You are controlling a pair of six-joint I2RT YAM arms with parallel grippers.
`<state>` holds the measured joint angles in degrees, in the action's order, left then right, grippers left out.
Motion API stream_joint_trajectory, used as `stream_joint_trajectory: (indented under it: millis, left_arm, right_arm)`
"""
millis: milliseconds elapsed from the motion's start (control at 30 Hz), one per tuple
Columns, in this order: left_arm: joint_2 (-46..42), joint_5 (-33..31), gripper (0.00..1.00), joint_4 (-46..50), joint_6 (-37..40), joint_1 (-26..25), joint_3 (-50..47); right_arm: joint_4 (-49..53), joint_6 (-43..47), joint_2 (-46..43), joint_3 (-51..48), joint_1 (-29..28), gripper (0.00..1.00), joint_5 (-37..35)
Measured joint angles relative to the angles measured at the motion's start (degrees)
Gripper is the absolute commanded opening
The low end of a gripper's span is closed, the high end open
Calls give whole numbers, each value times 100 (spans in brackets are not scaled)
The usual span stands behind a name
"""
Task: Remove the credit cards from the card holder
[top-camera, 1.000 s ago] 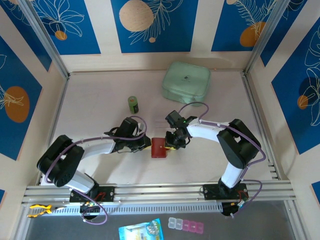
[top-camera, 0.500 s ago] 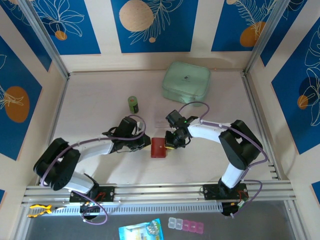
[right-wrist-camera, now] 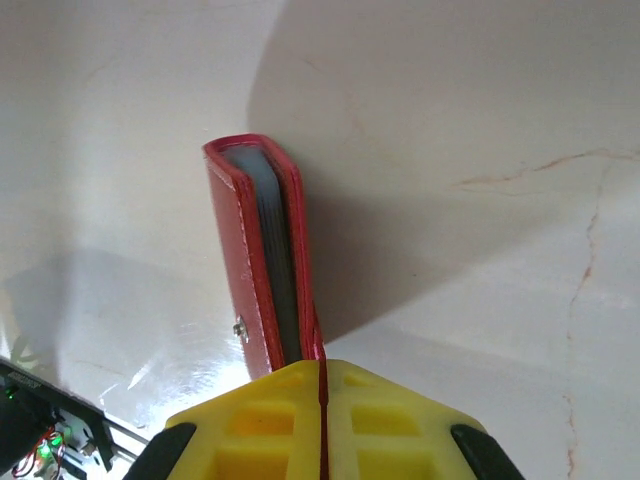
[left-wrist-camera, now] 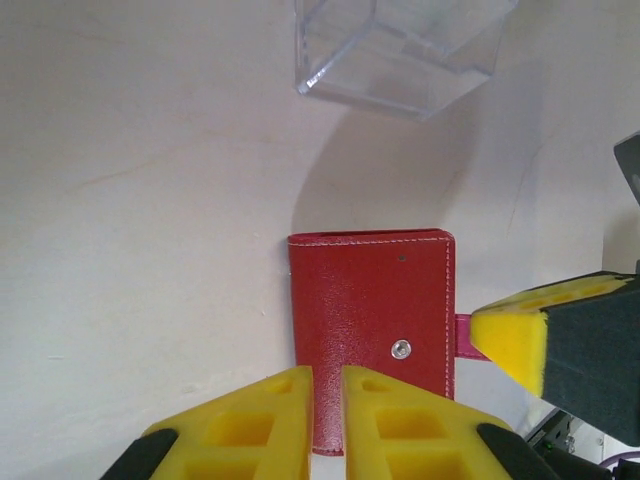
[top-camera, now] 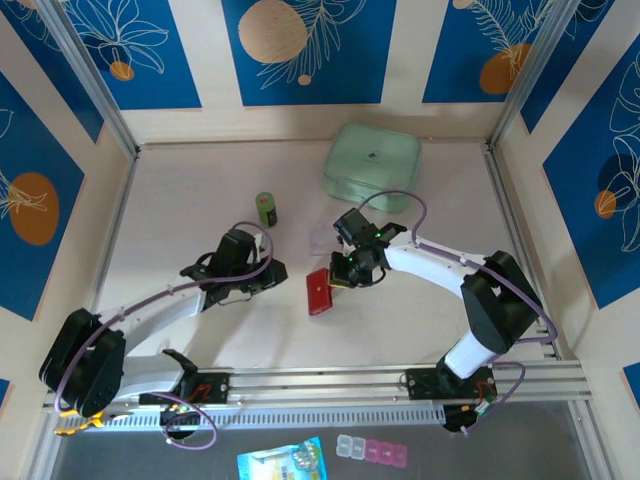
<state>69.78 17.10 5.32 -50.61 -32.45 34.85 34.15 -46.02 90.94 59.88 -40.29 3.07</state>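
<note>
The card holder stands tipped with its covers nearly shut. Next, my right gripper pulls the strap away from my left gripper to lay the holder open.
The red card holder rests on the table, tipped up on one long edge. In the right wrist view the card holder appears edge-on, with grey pocket edges between its covers. The credit cards are hidden inside it. My right gripper is shut on the holder's strap, fingertips pressed together around it. My left gripper hangs a little left of the holder, apart from it. In the left wrist view its gripper shows a narrow slit with nothing in it, and the card holder lies beyond.
A clear plastic box stands just behind the holder, faint in the top view. A green bottle stands left of it. The mint-green case sits at the back, beyond the right arm.
The left gripper has drawn back to the left, off the holder. The right gripper has risen with the strap, tipping the holder from flat onto its edge.
</note>
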Motion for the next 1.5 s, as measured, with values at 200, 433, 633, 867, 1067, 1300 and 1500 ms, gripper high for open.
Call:
stream_joint_trajectory:
  millis: [200,433,633,867,1067,1300,1500]
  left_arm:
    - [-186,-4,19,142,120,140,-52]
    - [-168,83,21,168,173,162,-107]
    - [232,280,20,293,345,160,-70]
    - [616,455,17,240,361,140,-70]
    - [876,640,14,-17,297,87,-72]
    - [1056,737,11,-269,249,22,-72]
    - [1261,826,9,-485,125,-24,-96]
  right_arm:
    - [170,13,4,404,-221,3,28]
    - [275,-57,42,761,-417,4,37]
    - [407,-74,42,763,-426,3,-24]
    - [684,-46,17,557,-304,4,-352]
    - [960,39,-9,170,-140,3,-769]
    - [1023,153,-7,-142,4,3,-966]
    - [962,291,118,-151,26,3,-1104]
